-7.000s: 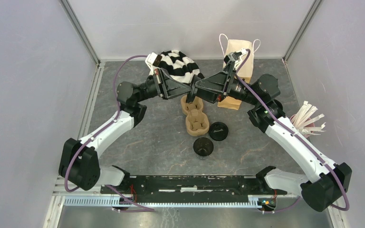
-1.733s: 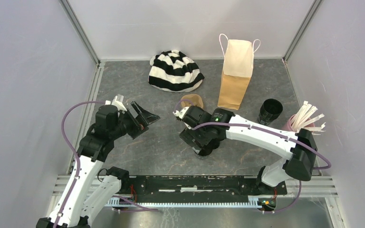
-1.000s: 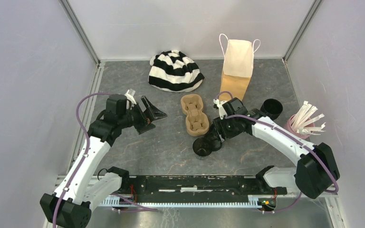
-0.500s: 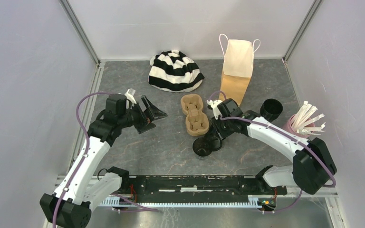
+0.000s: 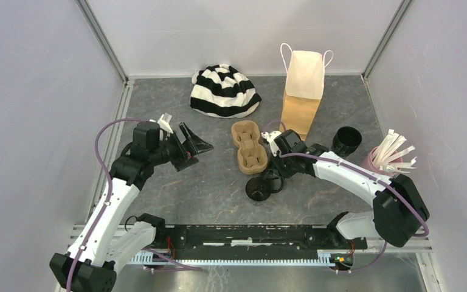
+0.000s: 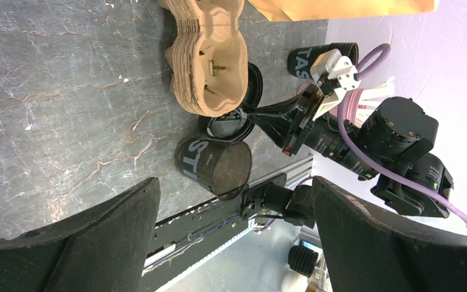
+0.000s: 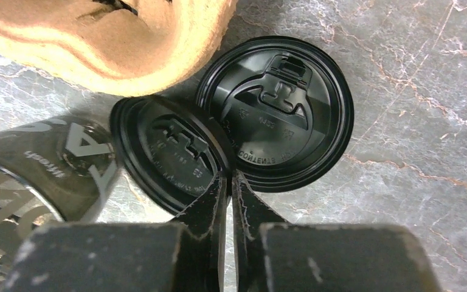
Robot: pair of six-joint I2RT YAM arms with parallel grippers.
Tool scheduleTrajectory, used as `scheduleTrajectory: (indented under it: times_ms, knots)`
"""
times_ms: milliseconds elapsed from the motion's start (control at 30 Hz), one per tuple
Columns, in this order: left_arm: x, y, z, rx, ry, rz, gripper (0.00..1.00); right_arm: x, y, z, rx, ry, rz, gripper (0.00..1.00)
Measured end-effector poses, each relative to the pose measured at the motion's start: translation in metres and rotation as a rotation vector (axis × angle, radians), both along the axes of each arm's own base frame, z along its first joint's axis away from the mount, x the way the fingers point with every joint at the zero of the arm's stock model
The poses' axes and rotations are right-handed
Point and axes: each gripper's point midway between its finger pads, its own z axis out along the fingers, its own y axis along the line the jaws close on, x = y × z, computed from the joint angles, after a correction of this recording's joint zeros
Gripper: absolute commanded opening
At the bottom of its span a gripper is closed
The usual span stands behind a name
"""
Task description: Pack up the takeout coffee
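I should take the opposite rim (image 7: 120, 135) with my left gripper and turn the lid over, because my right gripper is pinching the lid with its hollow bottom side (image 7: 173, 157) facing up.
Black coffee cups stand without lids: one (image 5: 259, 189) near the front middle, a stack of others (image 5: 346, 140) at the right near the pink cup. Two round black lids lie between the front cup (image 7: 30, 176) and the cardboard carrier (image 7: 109, 36). One lid (image 7: 280, 109) rests flat on the table. The other lid (image 7: 164, 152) is tilted, overlapping it, and my right gripper (image 7: 230, 179) (image 5: 272, 175) pinches its rim. My left gripper (image 5: 198, 151) hovers wide open and empty left of the carrier, facing the front cup (image 6: 214, 167).
The brown paper bag (image 5: 301, 97) stands upright at the back right. A black-and-white striped hat (image 5: 224, 90) lies at the back middle. The two-cup carrier (image 5: 249, 146) sits mid-table. A pink cup of white sticks (image 5: 389, 159) stands at the far right.
My right gripper has come down toward the lids beside the front cup and closed on the rim of one lid. The left arm has come down and opened its gripper.
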Motion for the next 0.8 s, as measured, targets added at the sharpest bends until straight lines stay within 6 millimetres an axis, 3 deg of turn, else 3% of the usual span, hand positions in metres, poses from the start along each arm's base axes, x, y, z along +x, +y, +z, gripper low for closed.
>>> scheduleTrajectory:
  times_ms: [67,233,433,500,567,667,700,800]
  knots:
    - [-0.001,0.000,0.002,-0.002,-0.006,0.000,0.99,0.000,-0.003,0.000,-0.013,-0.006,-0.006,0.01]
    - [-0.002,0.000,0.006,-0.012,-0.014,0.005,0.99,0.002,-0.014,0.015,-0.047,-0.040,-0.041,0.00]
    - [-0.003,-0.004,0.018,-0.037,-0.020,0.006,0.98,0.011,-0.032,0.064,-0.067,-0.159,-0.119,0.00]
    - [-0.004,-0.011,0.026,-0.045,-0.028,-0.012,0.90,0.014,-0.039,0.086,-0.076,-0.200,-0.146,0.00]
    - [-0.005,-0.024,0.037,-0.043,-0.043,-0.041,0.78,0.018,-0.041,0.111,-0.070,-0.238,-0.166,0.00]
    - [-0.003,-0.054,0.059,-0.011,-0.092,-0.084,0.75,0.023,-0.038,0.149,-0.026,-0.288,-0.181,0.00]
    - [-0.011,-0.066,0.061,-0.011,-0.100,-0.126,0.75,0.025,-0.036,0.160,-0.007,-0.304,-0.186,0.00]
    - [-0.018,-0.110,0.077,0.055,-0.143,-0.184,0.69,0.029,-0.031,0.194,0.052,-0.349,-0.200,0.00]
